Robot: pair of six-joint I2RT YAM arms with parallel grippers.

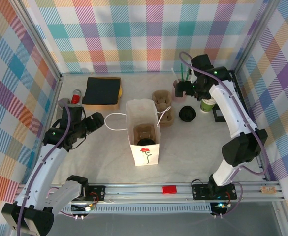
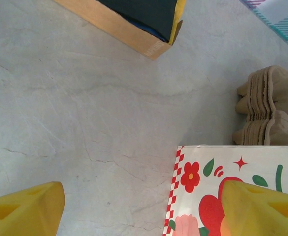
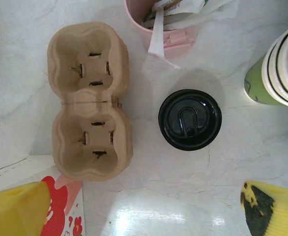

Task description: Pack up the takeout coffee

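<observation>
My right gripper should keep moving toward that loose end (image 3: 156,48) and close there, as the white straw's loose end hangs free over the pink cup's rim (image 3: 158,32).
The white paper bag (image 1: 144,135) with a red flower print stands open at mid-table. Inside it a brown carrier holds a round black lid (image 1: 144,142), likely the takeout coffee; its green sides are hidden. My left gripper (image 1: 97,121) is open just left of the bag, by its handle loop. In the left wrist view the gripper (image 2: 144,211) has its yellow fingers wide apart, with the bag's printed side (image 2: 232,182) under the right one. My right gripper (image 1: 185,88) hangs open at the back right. In the right wrist view it (image 3: 144,211) holds nothing, above bare table near a loose black lid (image 3: 189,119).
A stack of brown cup carriers (image 1: 163,108) (image 3: 89,101) sits right of the bag. The loose lid (image 1: 187,114), lidless green cups (image 1: 208,104) (image 3: 276,69) and a pink cup of straws (image 1: 179,86) stand at the back right. A box of dark napkins (image 1: 102,92) lies back left.
</observation>
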